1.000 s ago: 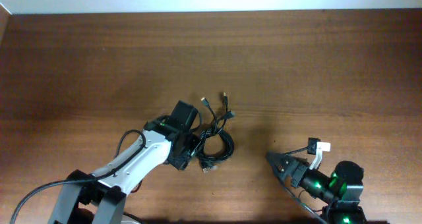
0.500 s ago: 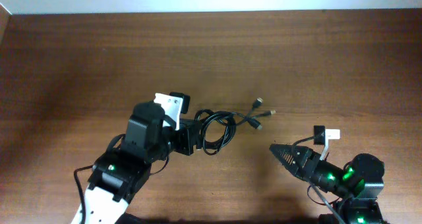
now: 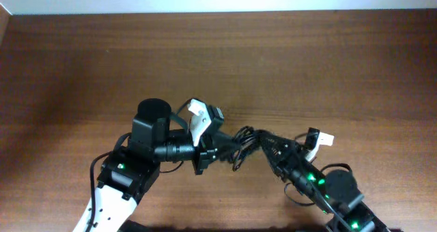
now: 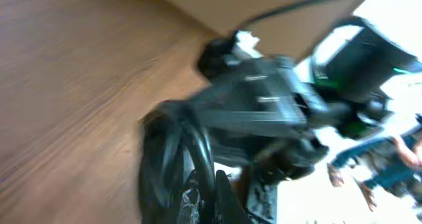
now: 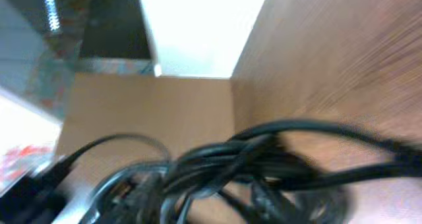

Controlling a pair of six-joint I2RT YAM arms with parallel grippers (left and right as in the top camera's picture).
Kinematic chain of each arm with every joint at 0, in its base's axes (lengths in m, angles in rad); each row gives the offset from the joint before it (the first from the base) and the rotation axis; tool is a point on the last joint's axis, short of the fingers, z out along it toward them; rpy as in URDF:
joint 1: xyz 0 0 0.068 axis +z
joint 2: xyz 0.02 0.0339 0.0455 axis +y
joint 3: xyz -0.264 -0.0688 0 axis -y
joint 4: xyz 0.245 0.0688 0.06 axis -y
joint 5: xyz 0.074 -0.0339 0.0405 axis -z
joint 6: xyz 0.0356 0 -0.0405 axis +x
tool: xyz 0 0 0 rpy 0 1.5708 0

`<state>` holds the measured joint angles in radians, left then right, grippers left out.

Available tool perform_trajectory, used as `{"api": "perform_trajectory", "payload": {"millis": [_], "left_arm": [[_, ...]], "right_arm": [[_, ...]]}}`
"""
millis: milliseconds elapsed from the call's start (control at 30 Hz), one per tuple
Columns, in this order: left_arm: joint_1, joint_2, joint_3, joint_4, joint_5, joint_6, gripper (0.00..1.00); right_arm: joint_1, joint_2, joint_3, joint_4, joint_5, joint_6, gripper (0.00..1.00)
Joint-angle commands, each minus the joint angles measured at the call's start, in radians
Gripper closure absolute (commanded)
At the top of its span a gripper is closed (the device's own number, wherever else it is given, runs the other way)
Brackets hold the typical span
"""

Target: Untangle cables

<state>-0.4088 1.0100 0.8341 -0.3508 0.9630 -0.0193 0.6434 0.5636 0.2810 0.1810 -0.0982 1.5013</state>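
Note:
My left gripper is pinching a small twisted bundle of cables [image 3: 244, 143], and my right gripper is still partly open at the same bundle. I should open my right gripper, let my left gripper lower the bundle, and then take a loose loop with my right gripper.
The cables [image 3: 239, 149] form one small black tangled bundle hanging between the two arms near the middle of the table. My left gripper [image 3: 210, 153] is shut on the bundle's left side. The left wrist view shows the black loops [image 4: 175, 158] pinched between the fingers of the left gripper [image 4: 208, 194], with the right arm's dark body [image 4: 264, 109] close behind. My right gripper [image 3: 265, 142] has its tip in the bundle's right side. The right wrist view is filled with blurred twisted cords [image 5: 231, 161], and its fingers do not show clearly there.
The brown wooden table [image 3: 328, 68] stretches wide behind and to both sides of the arms. Its far edge meets a pale wall [image 3: 218, 0]. The left arm's own black wire [image 3: 95, 181] loops beside its base.
The left gripper shut on the bundle and swung it to the right. The right arm moved up and left until its tip reached the cords, where the loose plug ends stuck out before.

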Motion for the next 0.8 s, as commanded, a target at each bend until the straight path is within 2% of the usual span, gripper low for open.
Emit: {"api": "perform_trajectory", "payload": {"millis": [0, 67, 133, 167, 200, 233, 333, 400, 467, 567, 600, 667, 700, 733, 767], "left_arm": [[-0.003, -0.004, 0.021, 0.01, 0.219, 0.078, 1.0], [-0.003, -0.004, 0.021, 0.029, 0.219, 0.078, 1.0], [-0.001, -0.004, 0.021, 0.048, 0.153, 0.077, 1.0], [-0.001, -0.004, 0.021, 0.078, 0.147, 0.077, 1.0], [-0.001, -0.004, 0.021, 0.102, 0.147, 0.077, 1.0], [-0.001, -0.004, 0.021, 0.111, 0.147, 0.078, 1.0], [-0.001, -0.004, 0.021, 0.111, 0.148, 0.077, 1.0], [-0.001, -0.004, 0.021, 0.113, 0.162, 0.077, 1.0], [-0.001, -0.004, 0.021, 0.118, 0.235, 0.077, 1.0], [-0.001, -0.004, 0.021, 0.119, 0.317, 0.077, 1.0], [-0.001, -0.004, 0.021, 0.142, 0.316, 0.077, 1.0], [0.01, -0.004, 0.021, 0.284, 0.311, 0.015, 1.0], [0.033, -0.004, 0.021, 0.336, 0.285, -0.021, 1.0], [0.059, -0.004, 0.021, 0.341, 0.237, -0.03, 1.0], [0.092, -0.003, 0.021, 0.296, 0.122, -0.03, 1.0]], "right_arm": [[0.005, 0.119, 0.013, 0.095, 0.041, 0.003, 0.96], [0.005, 0.172, 0.013, 0.126, -0.04, -0.009, 0.96], [0.005, 0.192, 0.013, 0.15, -0.13, -0.134, 0.96], [0.005, 0.192, 0.013, 0.161, -0.17, -0.144, 0.93], [0.005, 0.192, 0.013, 0.202, -0.211, -0.144, 0.83], [0.005, 0.192, 0.013, 0.271, -0.259, -0.144, 0.68], [0.005, 0.192, 0.013, 0.434, -0.314, -0.132, 0.58], [0.005, 0.204, 0.013, 0.428, -0.289, -0.132, 0.58], [0.004, 0.238, 0.013, 0.43, -0.223, -0.091, 0.5], [0.003, 0.274, 0.013, 0.43, -0.093, -0.123, 0.89], [0.003, 0.297, 0.013, 0.377, -0.072, -0.126, 0.96], [0.003, 0.349, 0.013, 0.154, -0.074, -0.138, 0.96], [0.003, 0.361, 0.013, 0.119, -0.084, -0.183, 0.96], [0.003, 0.366, 0.013, 0.099, -0.119, -0.266, 0.96], [0.003, 0.365, 0.013, 0.097, -0.158, -0.331, 0.96]]}}
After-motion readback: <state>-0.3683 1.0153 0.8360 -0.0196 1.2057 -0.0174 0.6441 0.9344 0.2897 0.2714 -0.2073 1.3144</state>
